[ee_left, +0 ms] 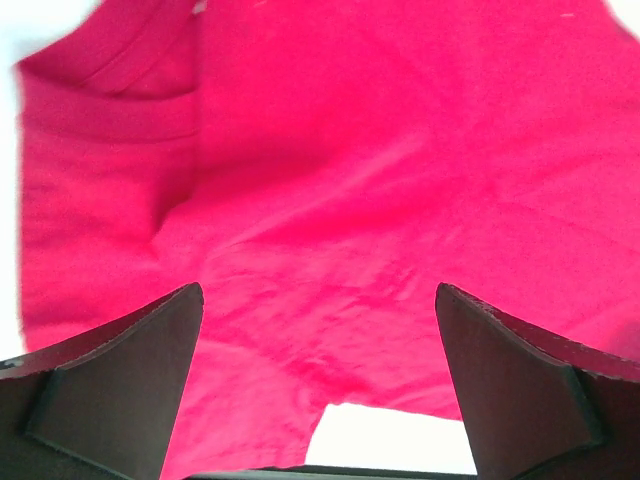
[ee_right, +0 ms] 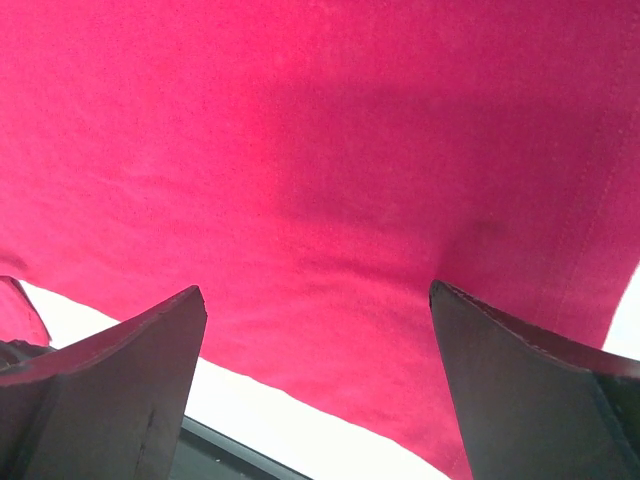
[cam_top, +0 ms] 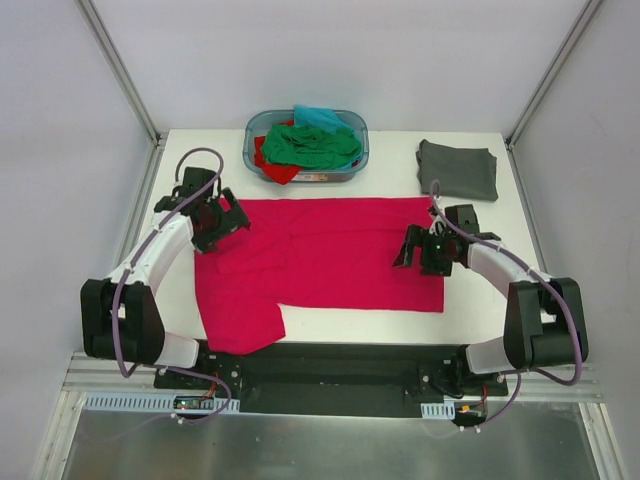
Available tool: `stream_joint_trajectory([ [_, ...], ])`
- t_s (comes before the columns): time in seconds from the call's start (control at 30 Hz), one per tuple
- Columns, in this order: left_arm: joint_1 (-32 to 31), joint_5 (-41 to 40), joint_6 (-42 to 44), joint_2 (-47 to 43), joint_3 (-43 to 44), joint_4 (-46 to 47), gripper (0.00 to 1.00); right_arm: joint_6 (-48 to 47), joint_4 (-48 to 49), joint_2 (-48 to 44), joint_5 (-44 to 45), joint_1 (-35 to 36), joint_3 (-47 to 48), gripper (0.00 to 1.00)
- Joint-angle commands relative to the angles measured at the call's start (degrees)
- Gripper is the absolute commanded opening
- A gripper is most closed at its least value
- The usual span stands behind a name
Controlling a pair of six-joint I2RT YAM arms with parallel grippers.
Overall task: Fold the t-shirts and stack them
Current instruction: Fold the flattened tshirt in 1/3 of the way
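Observation:
My left gripper is farther outward than where the crimson-pink sleeve (cam_top: 246, 325) sticks out toward the front edge, so my left gripper should come back and raise the sleeve's outer corner (cam_top: 213, 348).
A large crimson-pink t-shirt (cam_top: 330, 255) lies spread flat across the middle of the white table, one sleeve hanging toward the front left. It fills the left wrist view (ee_left: 330, 170) and the right wrist view (ee_right: 330, 150). My left gripper (cam_top: 222, 225) is open over the shirt's left edge, near the collar. My right gripper (cam_top: 412, 250) is open over the shirt's right part. Neither holds cloth. A dark grey t-shirt (cam_top: 458, 168) lies folded at the back right. Green (cam_top: 310, 145), red (cam_top: 272, 165) and teal (cam_top: 322, 116) shirts lie in the basket.
The blue-green plastic basket (cam_top: 256, 128) stands at the back centre of the table. Bare white table (cam_top: 560, 240) shows to the right of the crimson shirt and along the front edge. Metal frame posts rise at both back corners.

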Motion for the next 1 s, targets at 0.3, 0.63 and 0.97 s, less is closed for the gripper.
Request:
stream_joint_trajectory([
  [0.3, 0.4, 8.7, 4.3, 20.4, 5.3, 11.7, 0.99, 2.8, -2.4, 2.4, 7.1, 0.2, -0.4, 0.96],
  [0.63, 4.0, 11.0, 6.0, 32.6, 17.1, 9.4, 0.99, 4.8, -3.7, 6.8, 7.9, 0.0, 3.9, 0.96],
  [0.97, 3.8, 15.9, 5.2, 25.7, 17.8, 8.0, 0.99, 1.1, -8.9, 0.1, 10.7, 0.0, 7.1, 0.96],
])
